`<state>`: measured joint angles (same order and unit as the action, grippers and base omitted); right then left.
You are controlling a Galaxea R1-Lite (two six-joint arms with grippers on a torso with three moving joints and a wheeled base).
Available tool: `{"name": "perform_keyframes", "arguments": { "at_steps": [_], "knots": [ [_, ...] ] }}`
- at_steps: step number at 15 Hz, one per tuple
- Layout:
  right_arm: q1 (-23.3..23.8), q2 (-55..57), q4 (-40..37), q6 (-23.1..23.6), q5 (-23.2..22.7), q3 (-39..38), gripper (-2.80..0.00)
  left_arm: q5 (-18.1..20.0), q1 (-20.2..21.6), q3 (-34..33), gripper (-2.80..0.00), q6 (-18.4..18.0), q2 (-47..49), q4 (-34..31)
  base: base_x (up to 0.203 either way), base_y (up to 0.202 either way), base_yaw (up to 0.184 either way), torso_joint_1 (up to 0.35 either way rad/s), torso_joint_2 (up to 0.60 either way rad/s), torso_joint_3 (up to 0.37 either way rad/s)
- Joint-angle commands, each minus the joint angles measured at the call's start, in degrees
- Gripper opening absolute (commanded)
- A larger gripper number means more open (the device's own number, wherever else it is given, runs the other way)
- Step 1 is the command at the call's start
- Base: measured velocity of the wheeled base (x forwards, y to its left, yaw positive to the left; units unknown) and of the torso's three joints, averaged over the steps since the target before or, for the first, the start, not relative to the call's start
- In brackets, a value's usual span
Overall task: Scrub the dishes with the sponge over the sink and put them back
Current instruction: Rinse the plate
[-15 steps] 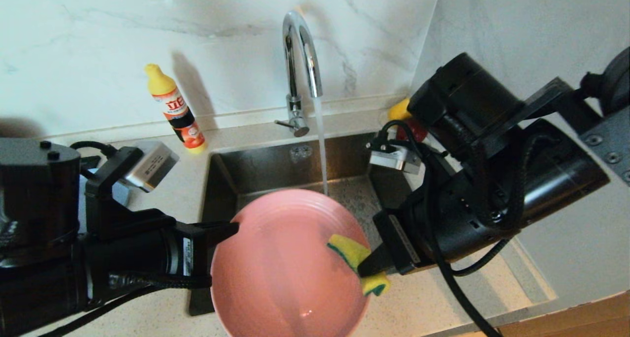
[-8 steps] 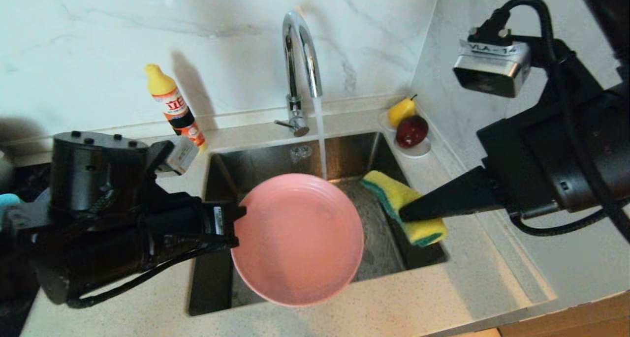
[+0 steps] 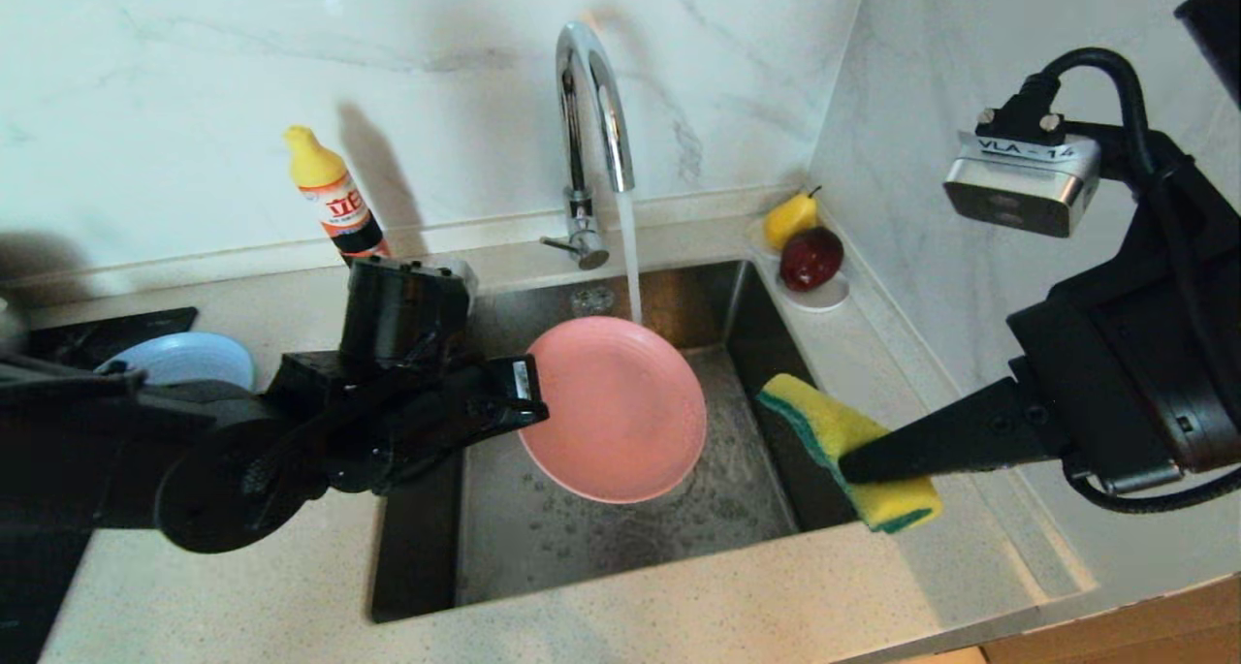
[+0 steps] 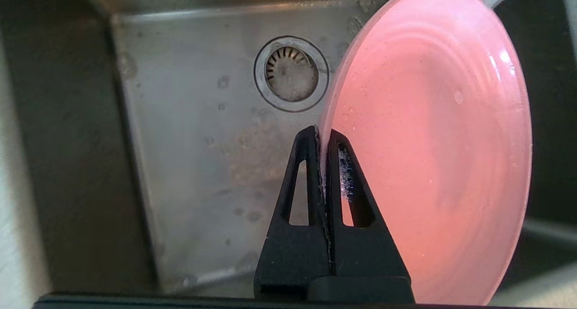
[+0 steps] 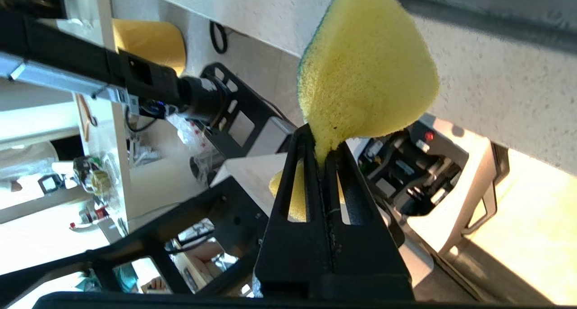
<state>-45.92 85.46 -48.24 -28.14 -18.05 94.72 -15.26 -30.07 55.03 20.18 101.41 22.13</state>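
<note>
The water is coming down behind the pink plate's far edge [image 3: 635,323], so next my left gripper moves the plate lower and gets its side [image 3: 628,402] under the stream before it puts the plate back.
My left gripper [image 3: 531,402] [image 4: 321,135] is shut on the rim of the round pink plate [image 3: 620,407] [image 4: 432,137], holding it tilted inside the steel sink [image 3: 543,528] under the running water. The round strainer drain [image 4: 291,72] shows beside the plate in the left wrist view. My right gripper [image 3: 848,465] [image 5: 322,149] is shut on the yellow sponge [image 3: 843,441] [image 5: 365,70] with its green scouring layer, held over the sink's right rim, apart from the plate. A grey-blue plate [image 3: 179,356] lies on the counter at the far left. The bowl is out of view.
The chrome tap [image 3: 591,111] runs a stream of water onto the plate's far edge. A yellow-capped detergent bottle [image 3: 339,204] stands behind the left arm. A white saucer [image 3: 819,298] with a pear and a dark red fruit sits at the back right corner. A black stovetop [image 3: 87,325] lies at left.
The left gripper carried the pink plate away from me and lower, under the water stream. The right gripper pulled the sponge off the plate and drew it right, over the sink's right rim.
</note>
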Motion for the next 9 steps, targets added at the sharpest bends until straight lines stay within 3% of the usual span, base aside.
{"name": "perform_keyframes", "arguments": {
  "at_steps": [1,9],
  "knots": [
    [0.0,-0.1,-0.2,0.0,-0.1,-1.2,-2.8,-0.2,-0.1,2.9,-2.8,0.1,5.0,0.2,0.0,0.0,0.0,0.0,0.0,0.0],
    [0.0,-0.1,-0.2,0.1,0.0,-3.1,-2.8,-0.1,-0.2,9.6,-2.8,0.3,11.2,0.2,0.0,0.0,0.0,0.0,0.0,0.0]
  ]
}}
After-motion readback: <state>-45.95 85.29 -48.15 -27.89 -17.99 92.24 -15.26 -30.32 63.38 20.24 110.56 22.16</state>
